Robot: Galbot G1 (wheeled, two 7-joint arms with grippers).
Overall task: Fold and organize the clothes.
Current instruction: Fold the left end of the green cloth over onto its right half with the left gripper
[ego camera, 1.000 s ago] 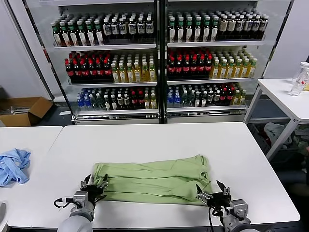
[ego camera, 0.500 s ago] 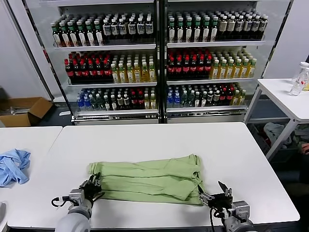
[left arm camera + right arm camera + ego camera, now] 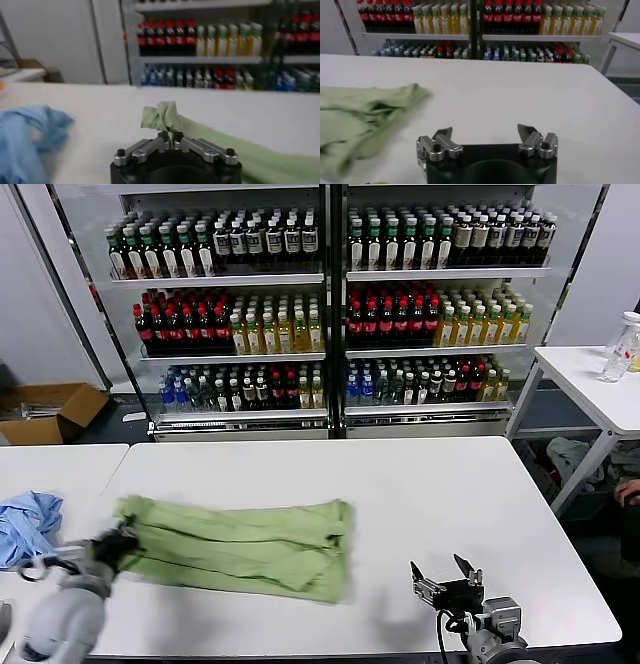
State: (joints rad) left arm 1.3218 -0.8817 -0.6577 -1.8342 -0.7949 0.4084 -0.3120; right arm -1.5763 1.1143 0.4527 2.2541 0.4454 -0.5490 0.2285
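The green shirt's long cloth piece lies stretched, its gripped end [image 3: 136, 511] near the neighbouring table, so next my left gripper folds that end back over the cloth's middle [image 3: 250, 552].
The clothes, a light green shirt [image 3: 240, 544], lie folded into a long band on the white table [image 3: 420, 484], now toward its left side. My left gripper [image 3: 112, 546] is shut on the shirt's left end; in the left wrist view a bunched corner of the green cloth [image 3: 162, 116] rises from between the closed left gripper [image 3: 171, 136]. My right gripper [image 3: 447, 581] is open near the table's front edge, right of the shirt and apart from it. The right wrist view shows the right gripper [image 3: 485, 134] with bare table between its fingers and the shirt [image 3: 365, 110] off to the side.
A light blue garment [image 3: 25, 524] lies on the neighbouring table at the left, close to my left gripper, also seen as the blue cloth [image 3: 27, 135]. Bottle-filled coolers [image 3: 330, 304] stand behind. A second white table [image 3: 590, 384] stands at the right.
My left gripper has shut on the shirt's left end and pulled it leftward; the whole shirt slid left across the table. The right gripper stayed open and in place.
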